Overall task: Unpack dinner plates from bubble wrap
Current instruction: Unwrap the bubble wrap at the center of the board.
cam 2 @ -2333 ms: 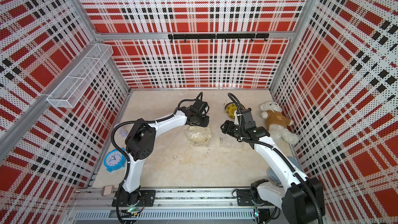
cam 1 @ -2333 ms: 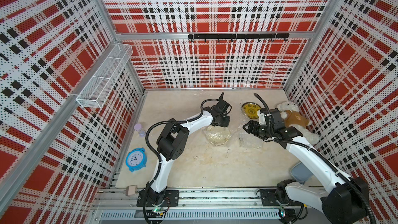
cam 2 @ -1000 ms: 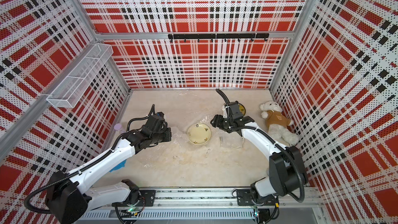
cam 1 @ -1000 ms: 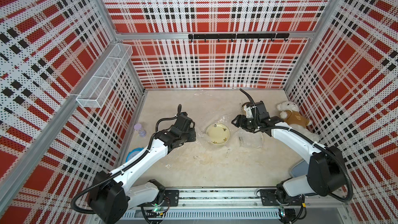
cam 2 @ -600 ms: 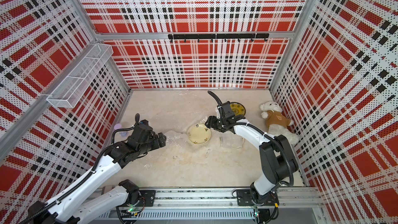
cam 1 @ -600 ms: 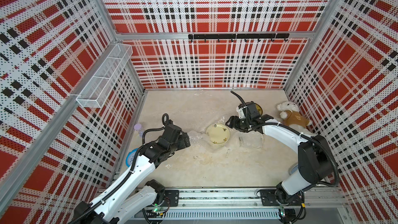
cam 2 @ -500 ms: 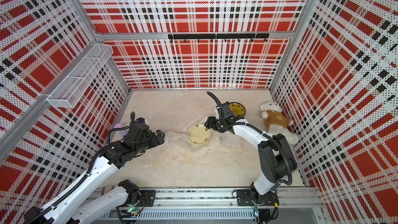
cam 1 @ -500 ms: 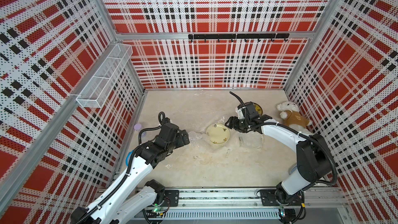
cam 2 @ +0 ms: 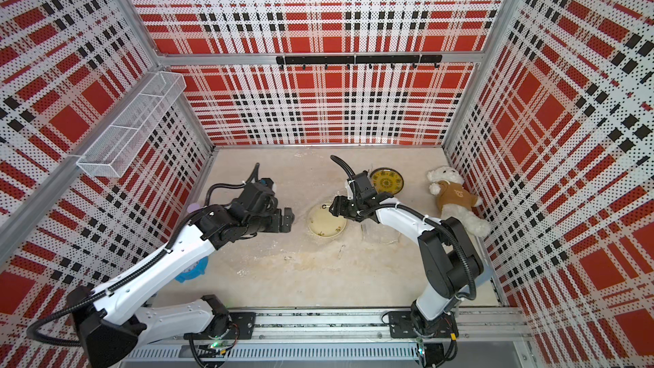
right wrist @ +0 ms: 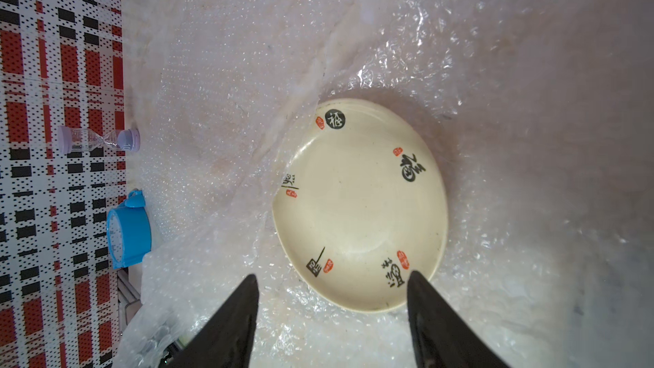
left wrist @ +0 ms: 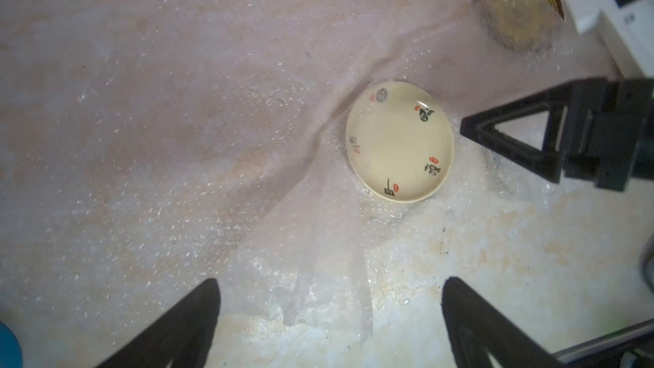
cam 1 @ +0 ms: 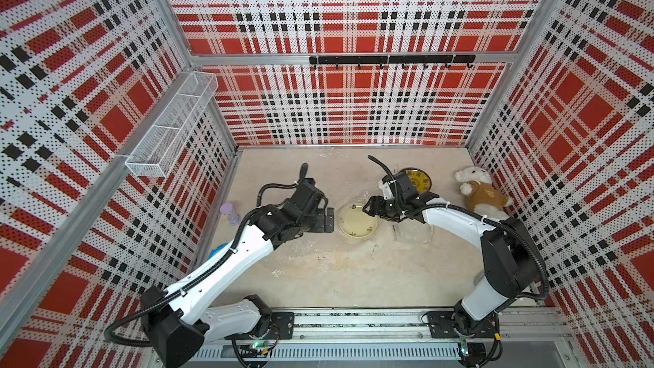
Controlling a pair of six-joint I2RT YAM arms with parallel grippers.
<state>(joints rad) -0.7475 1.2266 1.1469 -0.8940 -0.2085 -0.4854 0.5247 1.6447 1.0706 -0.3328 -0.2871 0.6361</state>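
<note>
A flap of bubble wrap [left wrist: 325, 231] next to the cream plate is in line between my left gripper's open fingers. I keep going down until they close on its end [left wrist: 329, 299].
A cream dinner plate [cam 1: 358, 221] [cam 2: 326, 221] [left wrist: 400, 141] [right wrist: 361, 207] with small black and red marks lies bare, face up, on a spread sheet of bubble wrap [left wrist: 247, 136] [right wrist: 460, 47]. My left gripper [cam 1: 329, 219] [cam 2: 288, 221] [left wrist: 329, 281] is open just left of the plate, with only wrap under its jaws. My right gripper [cam 1: 371, 207] [cam 2: 334, 207] [right wrist: 332, 274] is open over the plate's right rim and holds nothing. A second, yellow dinner plate [cam 1: 417, 180] [cam 2: 387, 180] [left wrist: 518, 5] with a dark rim lies behind the right arm.
A crinkled clear bundle [cam 1: 414, 233] [cam 2: 380, 235] lies under the right forearm. A teddy bear [cam 1: 477, 194] [cam 2: 451, 196] sits at the right wall. A lilac hourglass [cam 1: 230, 212] [right wrist: 99, 139] and a blue clock [cam 2: 193, 270] [right wrist: 129, 228] stand by the left wall.
The cream plate still lies bare on the opened sheet. My left gripper has opened and come back toward the plate. My right gripper has slid left, up to the plate's rim.
</note>
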